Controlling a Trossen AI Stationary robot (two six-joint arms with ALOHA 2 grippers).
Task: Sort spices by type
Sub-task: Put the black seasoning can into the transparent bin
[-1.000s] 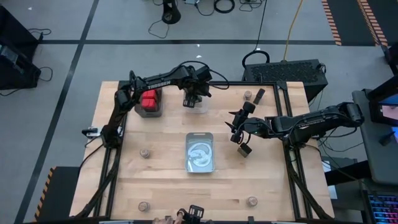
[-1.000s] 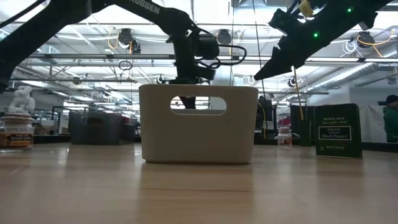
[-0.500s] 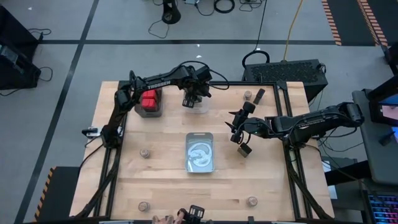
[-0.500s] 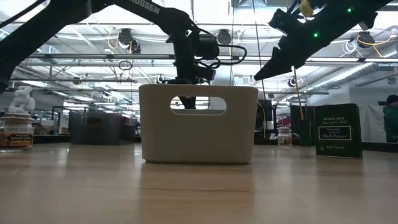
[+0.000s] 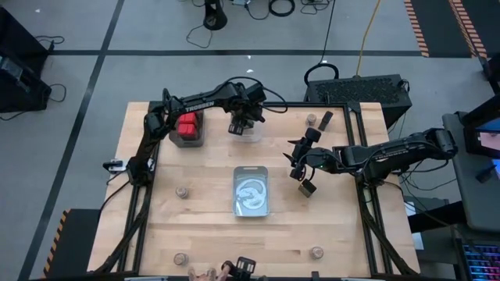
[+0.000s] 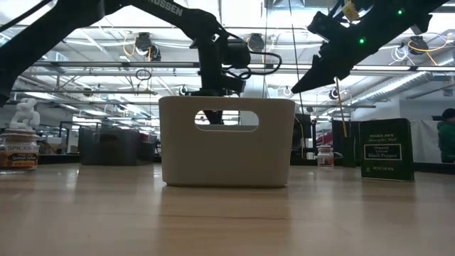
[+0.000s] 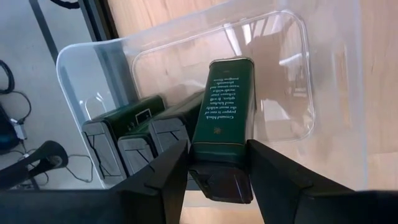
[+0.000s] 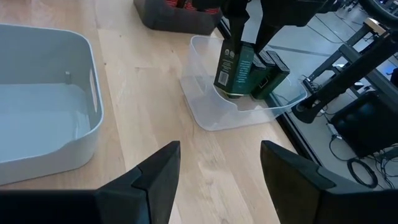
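Note:
The held dark green tin [image 7: 224,106] is at an angle to the row [image 7: 149,129] in the clear bin. Next, my left gripper opens, then gently pushes the tin into line with its fingers closed.
A clear plastic bin [image 7: 292,74] stands at the table's far edge with three dark green boxy spice tins [image 7: 124,140] standing in it. My left gripper [image 7: 219,155] is over it, shut on a fourth dark green tin [image 7: 224,106]. Red boxy spices [image 5: 187,124] fill a dark bin to its left. My right gripper [image 8: 214,180] hovers open right of the middle, above a loose dark green tin [image 5: 308,187] that stands on the table. Another dark green tin [image 5: 326,119] and small round jars [image 5: 181,192] stand scattered on the table. My left gripper pinches the dark green tin between its two fingers by the two narrow sides at its upper end [image 7: 202,155]. The fingers come from above, slanting down into the clear bin. The tin hangs tilted below them, its lower end [image 8: 227,90] inside the bin; whether it touches the floor I cannot tell.
A pale handled bin [image 5: 251,191] sits at the table's middle and blocks much of the low view. Round jars stand near the front left [image 5: 180,257], the front right [image 5: 316,252] and the far right [image 5: 311,119]. A person's hand [image 5: 205,275] shows at the near edge.

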